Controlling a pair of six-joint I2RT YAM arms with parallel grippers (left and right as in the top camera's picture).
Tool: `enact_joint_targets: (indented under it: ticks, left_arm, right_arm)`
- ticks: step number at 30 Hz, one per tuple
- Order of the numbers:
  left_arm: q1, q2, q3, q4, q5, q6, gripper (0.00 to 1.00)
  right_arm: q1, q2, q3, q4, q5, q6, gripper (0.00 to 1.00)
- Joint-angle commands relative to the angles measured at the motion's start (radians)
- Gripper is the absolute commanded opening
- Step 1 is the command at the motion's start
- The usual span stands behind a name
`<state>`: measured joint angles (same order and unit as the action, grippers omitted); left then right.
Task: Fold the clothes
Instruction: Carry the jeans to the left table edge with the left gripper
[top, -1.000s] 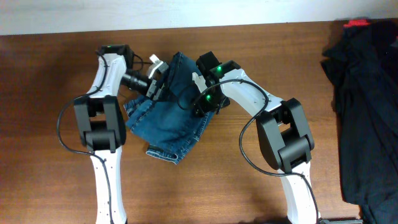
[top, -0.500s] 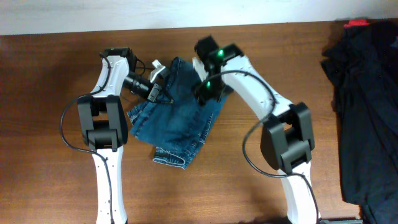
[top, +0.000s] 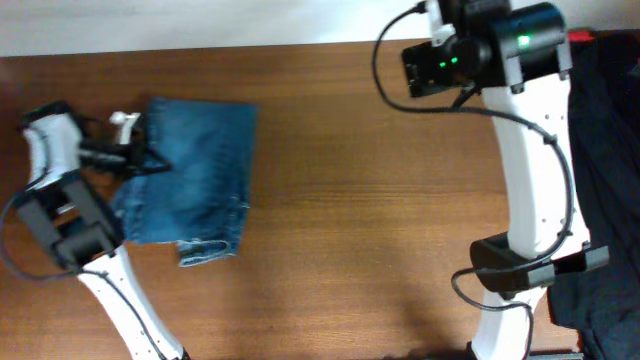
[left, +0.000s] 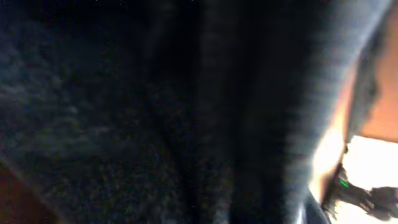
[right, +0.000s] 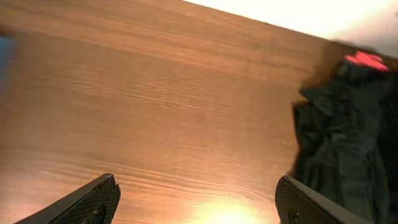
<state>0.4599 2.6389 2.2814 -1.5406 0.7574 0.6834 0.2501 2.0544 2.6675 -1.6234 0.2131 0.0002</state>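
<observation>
The left gripper should keep pulling the folded jeans (top: 205, 170) until they reach the table's side and then let go, because they lie flat with open wood (top: 30, 88) beyond their gripped edge.
The clothes, a pair of blue denim jeans (top: 200, 160), lie folded in a rough rectangle at the table's far left, with a frayed hem at the front. My left gripper (top: 150, 162) sits at their left edge, shut on the denim. Dark cloth (left: 155, 112) pressed close fills the left wrist view and hides the fingers. My right arm (top: 480, 50) is raised high over the back right of the table, away from the jeans. In the right wrist view my right gripper (right: 199, 199) hangs open over bare wood with nothing between its fingertips.
A heap of black garments (top: 600, 180) covers the table's right edge, with something red (top: 575, 37) at its back; the heap (right: 348, 137) also shows in the right wrist view. A white wall runs along the table's back edge.
The jeans have slid from the middle of the table to the far left with my left gripper, which shut on them. My right arm let go, lifted and swung to the back right.
</observation>
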Motion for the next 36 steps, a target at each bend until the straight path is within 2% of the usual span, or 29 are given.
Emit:
enact_joint_targets:
  ticks: [1, 5, 7, 8, 9, 13, 16, 21, 23, 25, 26, 27, 34, 36]
  left_arm:
    - [0.054, -0.161, 0.007, 0.069, -0.194, -0.144, 0.01]
    - [0.083, -0.214, 0.007, 0.163, -0.401, -0.290, 0.01]
    - [0.084, -0.222, 0.007, 0.199, -0.541, -0.380, 0.00]
    - [0.084, -0.225, 0.008, 0.219, -0.671, -0.444, 0.00]
    - [0.084, -0.225, 0.008, 0.226, -0.742, -0.479, 0.01]
    - [0.087, -0.225, 0.008, 0.274, -0.972, -0.542, 0.00]
    - [0.089, -0.225, 0.008, 0.323, -1.069, -0.541, 0.00]
    - [0.089, -0.225, 0.008, 0.405, -1.086, -0.536, 0.03]
    - [0.089, -0.225, 0.008, 0.443, -1.084, -0.535, 0.12]
    - [0.089, -0.225, 0.008, 0.449, -1.065, -0.533, 0.38]
    - [0.089, -0.225, 0.008, 0.449, -1.064, -0.533, 0.75]
    - [0.089, -0.225, 0.008, 0.447, -1.064, -0.533, 0.99]
    - [0.088, -0.302, 0.008, 0.437, -1.059, -0.534, 0.99]
    - [0.083, -0.354, 0.008, 0.438, -1.002, -0.534, 0.99]
  right_arm:
    - [-0.035, 0.007, 0.005, 0.000, 0.000, 0.009, 0.85]
    - [-0.050, 0.007, 0.005, 0.000, 0.001, 0.008, 0.85]
    - [-0.050, 0.007, 0.005, 0.003, 0.001, 0.008, 0.85]
    - [-0.050, 0.007, 0.005, 0.004, 0.001, 0.008, 0.85]
    - [-0.050, 0.007, 0.005, 0.004, 0.001, 0.009, 0.85]
    - [-0.050, 0.007, 0.005, 0.004, 0.001, 0.008, 0.85]
    - [-0.050, 0.007, 0.005, 0.004, 0.001, 0.009, 0.85]
    - [-0.050, 0.007, 0.005, 0.004, 0.001, 0.009, 0.85]
    - [-0.050, 0.007, 0.005, 0.003, 0.000, 0.009, 0.85]
    - [-0.049, 0.007, 0.005, 0.003, 0.000, 0.009, 0.85]
    - [-0.049, 0.007, 0.005, 0.003, -0.001, 0.010, 0.85]
    - [-0.050, 0.007, 0.005, 0.003, -0.009, 0.009, 0.85]
    - [-0.050, 0.007, 0.005, 0.003, -0.021, 0.008, 0.85]
    - [-0.050, 0.007, 0.005, 0.004, -0.021, 0.008, 0.85]
